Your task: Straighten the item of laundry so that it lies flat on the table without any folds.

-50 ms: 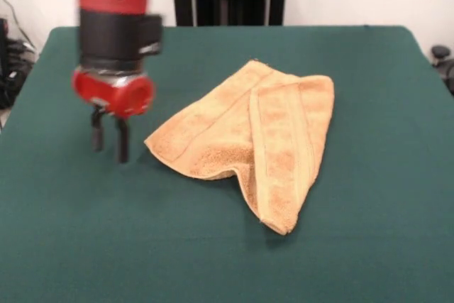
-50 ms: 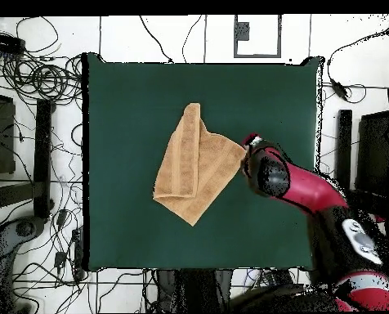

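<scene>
The towel's edge buckles (image 1: 234, 172) beside the flap, so the towel's corner (image 1: 160, 142) near my gripper will bunch up and the flap stay folded when I push inward.
The item of laundry (image 1: 241, 136) is a golden-tan towel lying crumpled near the middle of the table (image 1: 369, 246). Its right part is folded over itself as a long flap that runs toward the front. A striped band shows along the flap. My gripper (image 1: 110, 152) hangs just left of the towel's left corner, close above the table top. It is open, with nothing between its black fingers (image 1: 96, 136). From overhead, the towel (image 2: 194, 163) lies folded on the green table (image 2: 124, 106), and my red arm (image 2: 300, 184) ends at its right edge, hiding the gripper.
Tangled cables (image 2: 42, 78) and dark equipment (image 2: 2, 139) lie on the floor around the table. A black object (image 1: 441, 53) sits beyond the table's right edge.
</scene>
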Robot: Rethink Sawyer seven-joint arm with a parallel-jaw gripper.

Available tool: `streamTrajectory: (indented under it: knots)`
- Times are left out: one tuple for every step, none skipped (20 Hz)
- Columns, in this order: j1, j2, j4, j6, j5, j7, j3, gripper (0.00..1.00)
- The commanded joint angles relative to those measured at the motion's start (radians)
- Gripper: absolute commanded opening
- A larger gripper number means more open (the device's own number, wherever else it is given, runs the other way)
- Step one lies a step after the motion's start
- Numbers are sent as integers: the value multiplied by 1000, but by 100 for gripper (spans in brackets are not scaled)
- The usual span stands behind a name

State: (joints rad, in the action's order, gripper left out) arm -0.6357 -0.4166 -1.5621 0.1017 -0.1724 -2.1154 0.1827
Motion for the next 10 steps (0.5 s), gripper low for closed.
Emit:
streamTrajectory:
  knots:
    - [-108, 182, -28, 190, 2, 104, 357, 100]
    - [-114, 187, -26, 192, -9, 107, 365, 100]
    - [-120, 191, -24, 194, -19, 111, 372, 100]
    - [-126, 196, -23, 196, -29, 118, 381, 100]
    - [-137, 207, -17, 202, -40, 133, 395, 100]
    - [-147, 218, -12, 208, -51, 148, 409, 100]
    - [-165, 235, -9, 227, -58, 173, 431, 100]
    - [-175, 244, -8, 237, -60, 181, 443, 100]
    - [-190, 261, -6, 259, -57, 198, 464, 100]
    - [-196, 269, -3, 265, -59, 201, 470, 100]
